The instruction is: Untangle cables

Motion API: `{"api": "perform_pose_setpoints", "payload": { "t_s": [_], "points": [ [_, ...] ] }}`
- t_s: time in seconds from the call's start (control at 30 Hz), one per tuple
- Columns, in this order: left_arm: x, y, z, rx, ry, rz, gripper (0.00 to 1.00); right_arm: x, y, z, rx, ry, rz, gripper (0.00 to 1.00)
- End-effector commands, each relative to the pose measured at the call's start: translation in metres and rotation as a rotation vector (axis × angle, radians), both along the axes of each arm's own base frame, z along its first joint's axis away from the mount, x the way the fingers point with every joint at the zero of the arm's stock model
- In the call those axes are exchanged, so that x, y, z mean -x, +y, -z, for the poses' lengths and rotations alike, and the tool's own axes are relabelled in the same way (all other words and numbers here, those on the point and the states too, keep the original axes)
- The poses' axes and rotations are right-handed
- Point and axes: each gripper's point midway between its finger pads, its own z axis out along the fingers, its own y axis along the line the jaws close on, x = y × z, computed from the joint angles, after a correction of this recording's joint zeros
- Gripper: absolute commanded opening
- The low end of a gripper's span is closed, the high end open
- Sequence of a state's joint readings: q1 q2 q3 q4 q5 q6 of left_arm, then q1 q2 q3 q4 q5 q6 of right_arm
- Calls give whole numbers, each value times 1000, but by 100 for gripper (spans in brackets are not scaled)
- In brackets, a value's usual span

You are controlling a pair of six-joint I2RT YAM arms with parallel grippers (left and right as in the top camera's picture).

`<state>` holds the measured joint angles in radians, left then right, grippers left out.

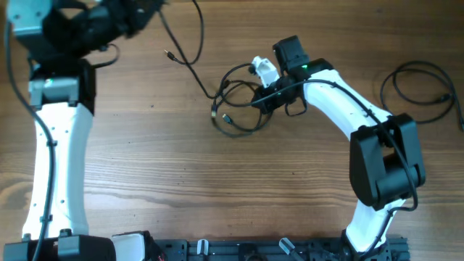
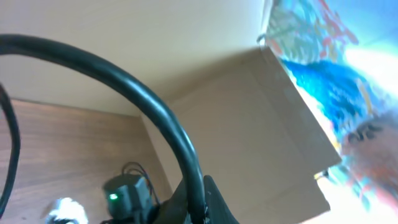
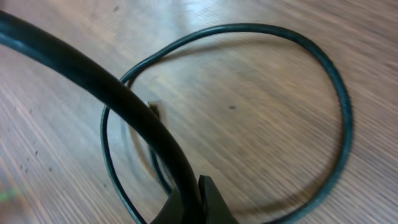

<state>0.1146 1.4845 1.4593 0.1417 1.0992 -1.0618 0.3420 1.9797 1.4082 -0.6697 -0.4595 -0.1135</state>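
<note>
Next, I will move my left gripper further left while my right gripper opens and lets go of the cable (image 1: 265, 101) it holds, because the strand of cable from my raised left gripper goes down into the tangle (image 1: 217, 100) and needs to be drawn out.
A tangle of thin black cables (image 1: 239, 101) lies in loops at the table's middle, with a small plug (image 1: 168, 53) on a loose end to its left. One strand runs up from the tangle to my left gripper (image 1: 141, 14), raised at the far left. In the left wrist view the left gripper (image 2: 199, 205) is shut on a black cable (image 2: 155, 106). My right gripper (image 1: 267, 98) sits at the tangle's right side. In the right wrist view it (image 3: 196, 199) is shut on a cable (image 3: 93, 81) above a loop (image 3: 336, 106) lying on the wood.
A separate black cable (image 1: 424, 90) lies in a loose loop at the table's far right. A white piece (image 1: 263, 70) sits by the right wrist. The left wrist view shows a cardboard box (image 2: 261, 130) and a colourful sheet (image 2: 329, 62) beyond the table.
</note>
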Motion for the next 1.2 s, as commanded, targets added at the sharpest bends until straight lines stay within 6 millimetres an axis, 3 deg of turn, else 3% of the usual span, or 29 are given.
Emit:
{"api": "perform_pose_setpoints", "payload": {
  "t_s": [0.0,0.23,0.37,0.4,0.43,0.47,0.53,0.6,0.7,0.83,1.07,1.17],
  "points": [
    [0,28,-8,21,12,-58,4,-7,-17,9,17,46,111,4],
    [-11,79,-8,25,9,-209,4,-5,-21,11,38,57,126,4],
    [-14,88,2,3,30,-238,4,-3,-20,11,34,71,127,4],
    [-14,87,6,-5,42,-237,4,-1,-18,11,26,77,121,9],
    [-14,85,12,-15,57,-233,4,1,-16,10,14,84,114,24],
    [-14,81,21,-33,78,-227,4,2,-15,9,2,92,109,45],
    [-14,71,34,-62,108,-211,4,4,-10,4,-24,103,99,62],
    [-14,58,51,-100,150,-200,4,3,-9,-5,-33,101,104,68],
    [-14,41,74,-168,204,-207,4,-3,-6,-30,-54,73,116,70],
    [-11,16,98,-242,273,-206,4,-6,3,-85,-137,-5,90,70],
    [-6,-23,105,-289,278,-172,4,13,16,-179,-320,-169,8,69],
    [-5,-33,107,-234,363,-188,4,24,22,-223,-412,-263,-46,69]
  ]
}}
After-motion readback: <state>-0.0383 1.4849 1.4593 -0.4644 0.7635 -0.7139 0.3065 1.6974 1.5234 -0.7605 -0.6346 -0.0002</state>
